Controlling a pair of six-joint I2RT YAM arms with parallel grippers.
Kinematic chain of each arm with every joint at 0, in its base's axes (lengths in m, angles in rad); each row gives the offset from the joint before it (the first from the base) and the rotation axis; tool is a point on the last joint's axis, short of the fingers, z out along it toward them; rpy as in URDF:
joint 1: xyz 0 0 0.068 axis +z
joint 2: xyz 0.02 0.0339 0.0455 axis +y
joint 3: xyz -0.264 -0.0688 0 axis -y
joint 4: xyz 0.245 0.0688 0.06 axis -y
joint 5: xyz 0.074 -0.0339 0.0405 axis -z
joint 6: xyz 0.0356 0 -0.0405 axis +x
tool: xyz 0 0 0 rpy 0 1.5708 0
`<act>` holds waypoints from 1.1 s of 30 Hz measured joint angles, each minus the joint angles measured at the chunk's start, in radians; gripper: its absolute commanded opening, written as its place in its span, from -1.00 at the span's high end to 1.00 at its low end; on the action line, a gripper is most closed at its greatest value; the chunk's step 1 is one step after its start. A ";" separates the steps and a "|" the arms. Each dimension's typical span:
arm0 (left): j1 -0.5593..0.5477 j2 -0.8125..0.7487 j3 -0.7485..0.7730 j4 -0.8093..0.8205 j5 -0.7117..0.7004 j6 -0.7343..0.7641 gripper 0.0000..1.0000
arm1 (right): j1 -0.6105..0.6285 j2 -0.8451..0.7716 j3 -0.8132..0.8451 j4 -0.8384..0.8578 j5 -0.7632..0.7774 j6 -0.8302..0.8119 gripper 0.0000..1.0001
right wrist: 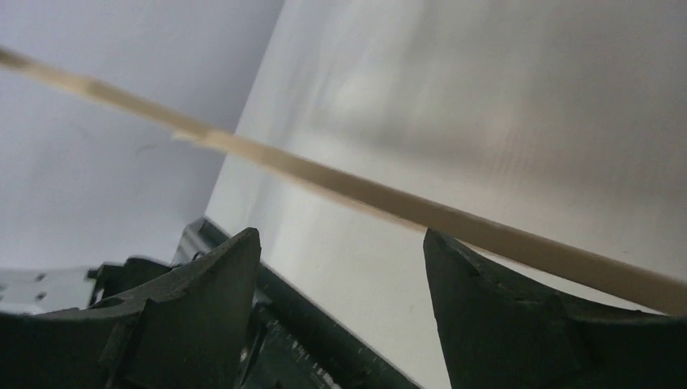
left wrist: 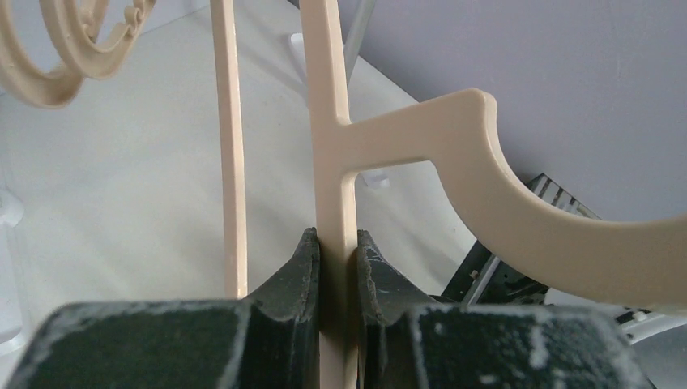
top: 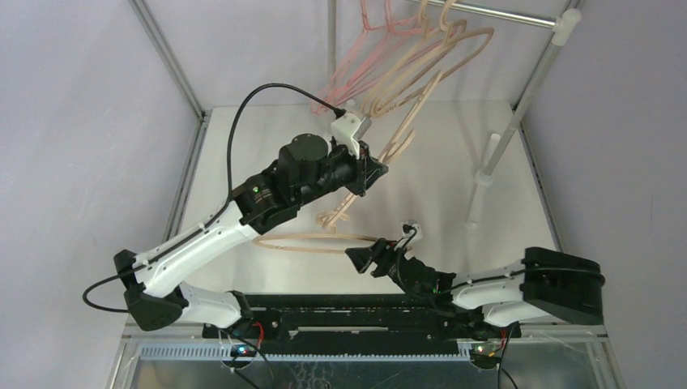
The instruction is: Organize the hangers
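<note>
I can see the lower beige hanger hanging by its hook [top: 332,218] from my left gripper's hanger, so I should grab its bar [top: 337,236] next to its neck with my right gripper to separate them.
My left gripper [top: 379,172] [left wrist: 338,243] is shut on a straight bar of a beige hanger [top: 413,121] [left wrist: 332,138], held up over the middle of the table. That hanger's curved hook [left wrist: 518,203] sweeps off to the right in the left wrist view. More hangers, pink [top: 356,65] and beige [top: 454,49], hang on the rack rail at the back. Low near the arms, my right gripper [top: 356,258] [right wrist: 340,243] stands open with nothing between its fingers. A thin beige hanger bar [top: 312,242] [right wrist: 364,190] crosses just beyond its fingertips.
The rack's silver rail [top: 502,12] runs along the top right, and its slanted pole [top: 526,101] comes down to a white foot [top: 484,177] on the table's right half. Frame poles [top: 170,61] rise at the left. Grey walls close in both sides.
</note>
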 measured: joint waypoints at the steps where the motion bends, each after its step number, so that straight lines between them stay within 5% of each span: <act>1: -0.003 -0.004 0.002 0.001 -0.003 0.000 1.00 | 0.004 0.045 0.002 0.033 0.034 0.006 -0.63; 6: -0.015 -0.029 0.001 -0.001 -0.008 0.000 1.00 | -0.069 0.098 0.007 0.101 0.063 0.013 -0.58; 13: -0.015 -0.035 0.001 -0.002 -0.042 0.017 0.99 | -0.299 -0.076 0.032 0.036 -0.068 0.000 -0.59; 22: -0.015 0.073 0.086 -0.014 -0.112 0.050 1.00 | -0.141 -0.183 0.070 -0.153 -0.224 -0.041 -0.63; 33: -0.029 0.172 0.181 -0.036 -0.114 0.052 0.99 | -0.121 0.135 0.136 -0.037 -0.295 0.004 -0.66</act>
